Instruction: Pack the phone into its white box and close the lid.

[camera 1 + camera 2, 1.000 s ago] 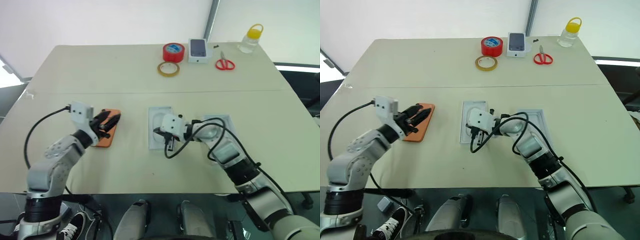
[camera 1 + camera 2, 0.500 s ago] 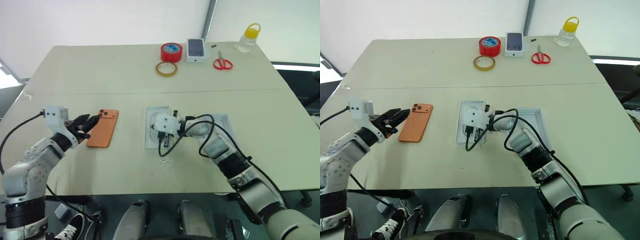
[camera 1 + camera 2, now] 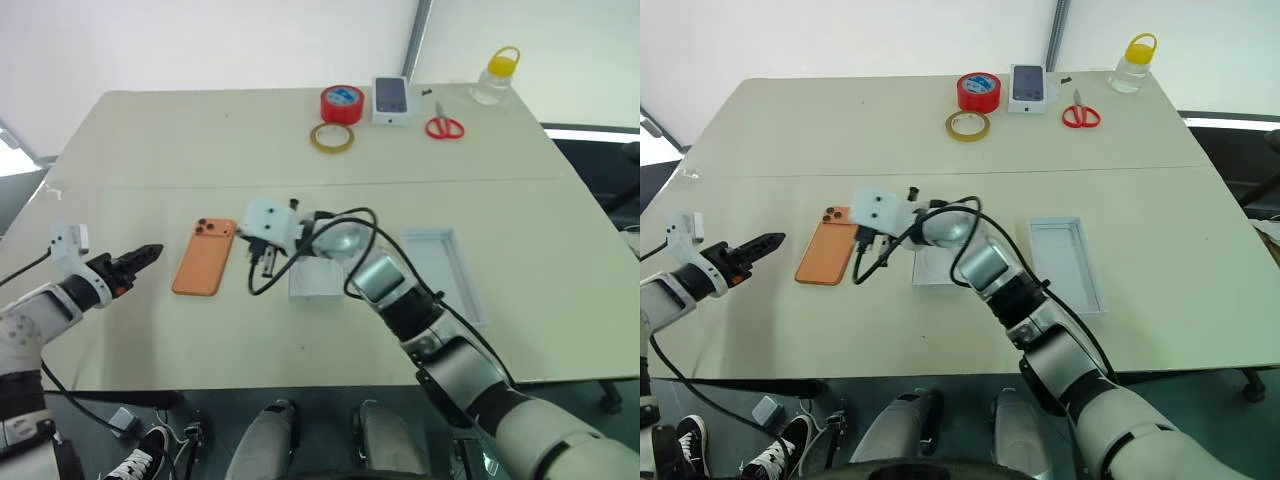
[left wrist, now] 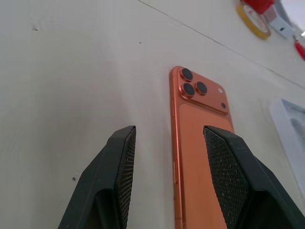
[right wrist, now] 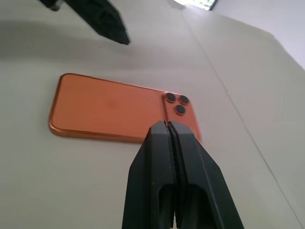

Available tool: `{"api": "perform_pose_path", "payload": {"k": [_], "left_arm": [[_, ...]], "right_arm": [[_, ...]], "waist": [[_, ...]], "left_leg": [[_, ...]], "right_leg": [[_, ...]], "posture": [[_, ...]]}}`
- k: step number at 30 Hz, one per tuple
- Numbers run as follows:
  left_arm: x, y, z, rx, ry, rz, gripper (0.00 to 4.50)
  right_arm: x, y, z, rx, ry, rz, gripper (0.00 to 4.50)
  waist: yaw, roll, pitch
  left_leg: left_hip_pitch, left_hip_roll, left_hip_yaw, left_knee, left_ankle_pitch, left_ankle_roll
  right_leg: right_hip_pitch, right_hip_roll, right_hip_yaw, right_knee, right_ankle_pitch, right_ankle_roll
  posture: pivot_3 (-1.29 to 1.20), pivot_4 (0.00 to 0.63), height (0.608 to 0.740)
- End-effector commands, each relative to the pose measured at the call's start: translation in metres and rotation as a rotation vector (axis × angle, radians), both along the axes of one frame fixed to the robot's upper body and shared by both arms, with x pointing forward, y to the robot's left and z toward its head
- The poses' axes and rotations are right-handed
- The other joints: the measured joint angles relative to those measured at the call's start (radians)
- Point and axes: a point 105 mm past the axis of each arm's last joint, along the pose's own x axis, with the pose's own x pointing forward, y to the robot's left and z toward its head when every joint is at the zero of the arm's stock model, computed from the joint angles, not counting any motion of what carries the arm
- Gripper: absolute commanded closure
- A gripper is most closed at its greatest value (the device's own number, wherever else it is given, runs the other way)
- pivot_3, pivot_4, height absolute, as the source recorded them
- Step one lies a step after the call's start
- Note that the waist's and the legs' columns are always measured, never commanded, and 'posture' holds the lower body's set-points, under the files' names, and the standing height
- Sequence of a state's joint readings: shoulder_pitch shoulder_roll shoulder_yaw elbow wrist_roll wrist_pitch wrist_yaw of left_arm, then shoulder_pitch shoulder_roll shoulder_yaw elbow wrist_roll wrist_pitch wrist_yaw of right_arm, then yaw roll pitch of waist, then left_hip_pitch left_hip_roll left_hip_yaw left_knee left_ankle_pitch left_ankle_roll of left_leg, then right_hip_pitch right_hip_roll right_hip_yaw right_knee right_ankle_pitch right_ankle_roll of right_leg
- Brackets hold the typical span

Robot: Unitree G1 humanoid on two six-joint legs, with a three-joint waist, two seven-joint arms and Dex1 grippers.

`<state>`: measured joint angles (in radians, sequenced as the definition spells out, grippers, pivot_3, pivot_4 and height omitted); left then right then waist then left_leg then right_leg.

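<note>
The white rimmed piece has an empty hollow within its raised edge [image 4: 296, 130], so the orange phone [image 3: 204, 258] should lie flat in there when the robot lowers it.
The orange phone [image 3: 204, 268] lies flat on the table, back up, with its lenses at the far end. My left gripper [image 3: 148, 252] is open and empty, to the left of the phone and pointing at it, apart from it; its wrist view shows the phone [image 4: 202, 143] past the fingertips. My right gripper [image 3: 261, 262] is shut on nothing and hovers just right of the phone's lens end [image 5: 174, 104]. A white rimmed piece [image 3: 318, 282] lies half hidden under my right arm; I cannot tell if it is the white box. The lid [image 3: 446, 272] lies inside up, further right.
Along the far edge of the table stand a red tape roll [image 3: 346, 103], a tan tape ring [image 3: 331, 137], a small white box printed with a dark phone [image 3: 392, 100], red scissors [image 3: 443, 126] and a yellow-capped bottle [image 3: 497, 78].
My left gripper has drawn back to the left, off the phone, which now lies on the table by itself. My right gripper has swung left from over the white piece to beside the phone.
</note>
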<state>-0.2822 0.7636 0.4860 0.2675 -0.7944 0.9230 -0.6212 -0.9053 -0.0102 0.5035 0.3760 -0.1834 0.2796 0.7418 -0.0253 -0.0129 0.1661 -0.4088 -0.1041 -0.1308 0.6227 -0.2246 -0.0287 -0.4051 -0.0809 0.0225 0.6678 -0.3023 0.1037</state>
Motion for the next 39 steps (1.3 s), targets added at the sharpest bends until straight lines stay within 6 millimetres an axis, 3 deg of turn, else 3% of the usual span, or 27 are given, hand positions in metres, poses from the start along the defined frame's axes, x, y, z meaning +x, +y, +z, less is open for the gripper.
{"api": "perform_pose_path", "payload": {"k": [1, 6, 8, 16, 27, 39], "left_arm": [[0.003, -0.002, 0.002, 0.015, 0.003, -0.062, 2.13], [0.004, -0.009, -0.019, 0.025, 0.089, -0.134, 2.13], [0.003, -0.022, -0.034, -0.003, 0.141, -0.191, 2.13], [0.001, -0.051, -0.060, 0.005, 0.212, -0.326, 2.13], [0.003, -0.089, -0.060, -0.098, 0.212, -0.432, 2.13], [0.012, -0.090, -0.052, -0.096, 0.210, -0.428, 2.13]], "right_arm": [[-0.003, 0.015, -0.011, -0.098, 0.012, 0.027, 4.44], [-0.001, 0.032, -0.023, -0.166, 0.082, 0.004, 4.44], [-0.001, 0.035, -0.033, -0.201, 0.088, -0.023, 4.44], [0.007, 0.029, -0.049, -0.267, 0.090, -0.087, 4.44], [0.009, 0.024, -0.054, -0.287, 0.076, -0.095, 4.44], [0.008, 0.023, -0.055, -0.294, 0.070, -0.082, 4.44]], "waist": [[-0.005, 0.000, 0.000], [-0.021, 0.000, 0.000], [-0.021, 0.000, 0.000], [-0.015, 0.002, -0.003], [-0.011, 0.010, -0.011], [-0.013, 0.011, -0.014]], "left_leg": [[0.000, 0.000, 0.000, 0.000, 0.000, 0.000], [0.000, 0.000, -0.001, -0.001, 0.001, -0.001], [0.000, 0.000, -0.001, -0.001, 0.001, -0.002], [0.001, -0.001, -0.002, -0.002, 0.001, -0.002], [0.002, -0.002, -0.002, -0.002, 0.000, 0.000], [0.002, -0.003, -0.002, -0.001, 0.001, 0.000]], "right_leg": [[0.000, 0.000, 0.000, 0.000, 0.000, 0.000], [-0.001, 0.000, 0.000, 0.002, 0.000, 0.000], [-0.002, 0.001, 0.000, 0.003, 0.000, 0.000], [-0.001, -0.001, 0.000, 0.003, 0.000, 0.000], [0.000, -0.001, 0.000, 0.003, 0.000, 0.000], [0.001, -0.001, 0.000, 0.003, 0.000, 0.000]], "posture": [[0.00, 0.150, 0.740], [0.00, 0.150, 0.740], [0.00, 0.150, 0.740], [0.00, 0.150, 0.740], [0.00, 0.150, 0.740], [0.00, 0.150, 0.740]]}}
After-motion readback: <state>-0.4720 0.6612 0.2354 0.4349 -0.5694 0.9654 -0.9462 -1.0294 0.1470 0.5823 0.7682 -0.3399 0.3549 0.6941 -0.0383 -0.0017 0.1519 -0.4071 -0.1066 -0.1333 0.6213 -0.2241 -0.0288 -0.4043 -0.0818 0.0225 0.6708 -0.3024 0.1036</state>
